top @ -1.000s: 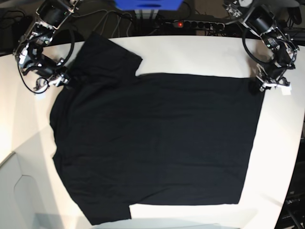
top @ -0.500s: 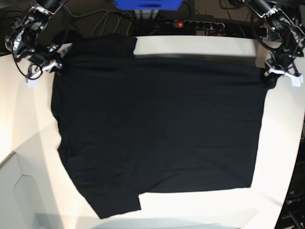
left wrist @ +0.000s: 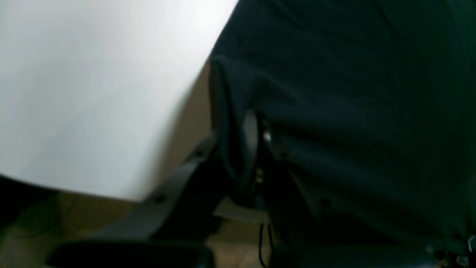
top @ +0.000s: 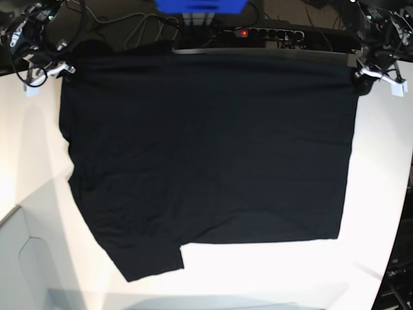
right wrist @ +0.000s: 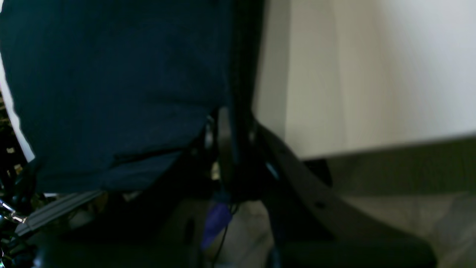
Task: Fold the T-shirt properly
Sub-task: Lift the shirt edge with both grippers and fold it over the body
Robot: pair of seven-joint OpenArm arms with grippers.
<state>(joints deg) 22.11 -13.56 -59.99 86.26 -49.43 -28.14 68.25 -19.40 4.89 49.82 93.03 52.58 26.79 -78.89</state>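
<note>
The T-shirt's near edge (top: 219, 61) is stretched at the table's rim. My left gripper should bring its corner in over the table and put it down before it opens.
The black T-shirt (top: 206, 161) lies spread over the white table (top: 381, 194), plain side up, no print showing. Its near edge is stretched straight between my two grippers. My left gripper (top: 362, 73) is shut on the near left corner of the cloth; in the left wrist view its fingers (left wrist: 227, 149) pinch the shirt's hem (left wrist: 353, 93). My right gripper (top: 59, 68) is shut on the near right corner; the right wrist view shows it (right wrist: 227, 149) clamped on the cloth edge (right wrist: 111, 82). One sleeve (top: 148, 261) points toward the table's far edge.
A power strip with a red light (top: 271, 32), cables and a blue box (top: 200, 5) sit past the table's near edge. A grey panel (top: 26, 265) borders the table at the far right. Bare table shows on the left and along the far edge.
Both grippers have moved back to the table's near edge, pulling the shirt's near edge with them. The cloth is now stretched out and one sleeve is mostly hidden behind the shirt's raised edge.
</note>
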